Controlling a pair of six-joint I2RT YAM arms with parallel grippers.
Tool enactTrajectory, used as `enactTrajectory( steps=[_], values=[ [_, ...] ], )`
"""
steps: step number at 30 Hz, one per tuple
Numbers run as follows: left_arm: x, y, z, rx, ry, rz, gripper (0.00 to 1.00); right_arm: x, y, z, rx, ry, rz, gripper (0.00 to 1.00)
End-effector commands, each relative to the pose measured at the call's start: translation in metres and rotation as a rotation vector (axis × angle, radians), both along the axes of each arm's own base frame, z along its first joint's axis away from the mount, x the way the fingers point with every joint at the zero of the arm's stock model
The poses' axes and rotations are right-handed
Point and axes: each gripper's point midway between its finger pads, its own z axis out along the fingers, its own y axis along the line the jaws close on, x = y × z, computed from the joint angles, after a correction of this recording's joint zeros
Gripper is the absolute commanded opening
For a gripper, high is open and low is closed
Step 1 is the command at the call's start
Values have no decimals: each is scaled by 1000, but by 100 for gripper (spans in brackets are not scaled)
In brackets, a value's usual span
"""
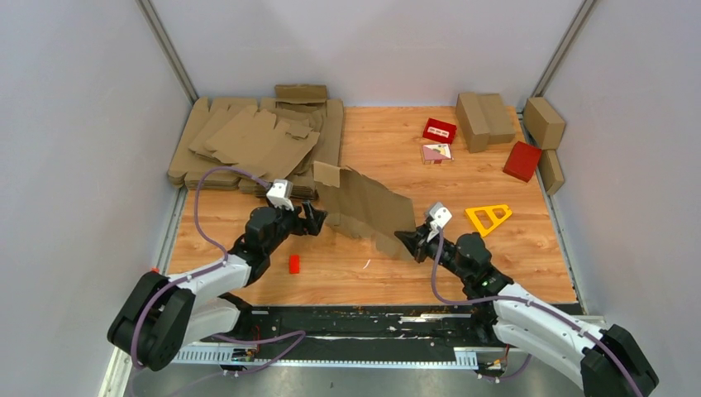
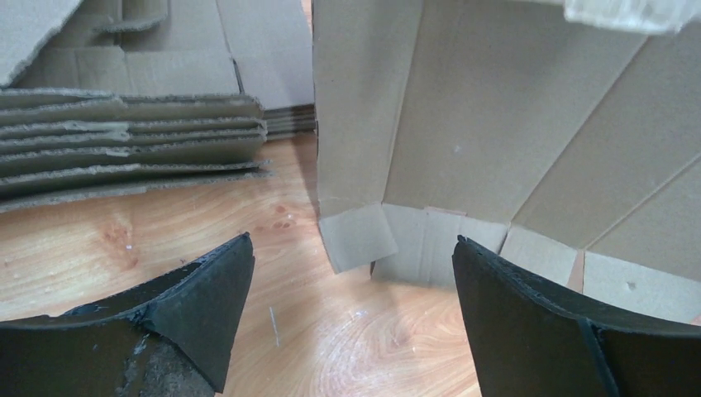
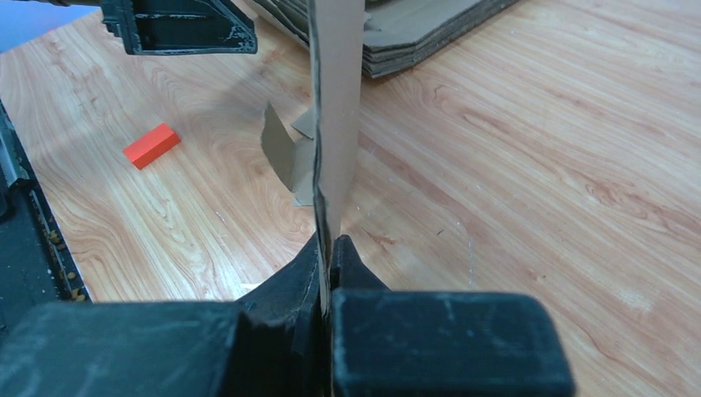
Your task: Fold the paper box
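Note:
The paper box's side panel point(image 2: 361, 107) is standing beyond the open fingers of my left gripper. I should move them in around the panel's free edge point(image 2: 318, 161) and close them on it.
The paper box point(image 1: 364, 208) is a flat brown cardboard cut-out with flaps and creases, held tilted up on edge above the wooden table's middle. My right gripper point(image 1: 411, 241) is shut on its right edge; in the right wrist view the sheet point(image 3: 335, 107) stands edge-on between the closed fingers point(image 3: 326, 248). My left gripper point(image 1: 318, 219) is open and empty, just left of the sheet's lower left corner. In the left wrist view its fingers point(image 2: 207, 298) are spread wide, with the sheet point(image 2: 496, 124) and its small bottom flaps point(image 2: 360, 236) just ahead, apart from them.
A stack of flat cardboard sheets point(image 1: 248, 145) lies at the back left. Folded brown cartons point(image 1: 484, 120) and small red boxes point(image 1: 439, 130) sit at the back right. A yellow triangular frame point(image 1: 488, 217) lies right of the sheet. A small red block point(image 1: 293, 264) lies near my left arm.

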Motion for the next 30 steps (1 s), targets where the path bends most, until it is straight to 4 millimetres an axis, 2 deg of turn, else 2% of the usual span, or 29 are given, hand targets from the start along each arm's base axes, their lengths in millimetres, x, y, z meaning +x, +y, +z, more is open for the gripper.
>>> enactTrajectory(
  steps=[1, 5, 10, 17, 23, 26, 28, 30],
  values=[
    [14, -1, 28, -40, -128, 0, 98, -7, 4, 15, 15, -65, 51, 0],
    [20, -16, 36, -139, -157, -84, 93, -11, 6, 16, 27, -65, 68, 0],
    [27, -11, 42, -215, -189, -101, 92, -16, 8, 17, 27, -60, 97, 0],
    [19, -11, 59, -209, -262, -144, 94, -30, 9, 30, 66, -107, 154, 0],
    [16, -18, 62, -234, -272, -191, 95, -36, 13, 33, 76, -108, 195, 0],
    [6, -20, 80, -313, -342, -242, 89, -36, 13, 34, 77, -104, 197, 0],
    [5, -18, 82, -346, -340, -251, 84, -36, 13, 34, 74, -104, 195, 0],
    [6, -16, 81, -367, -323, -250, 73, -36, 12, 35, 74, -108, 189, 0]
  ],
)
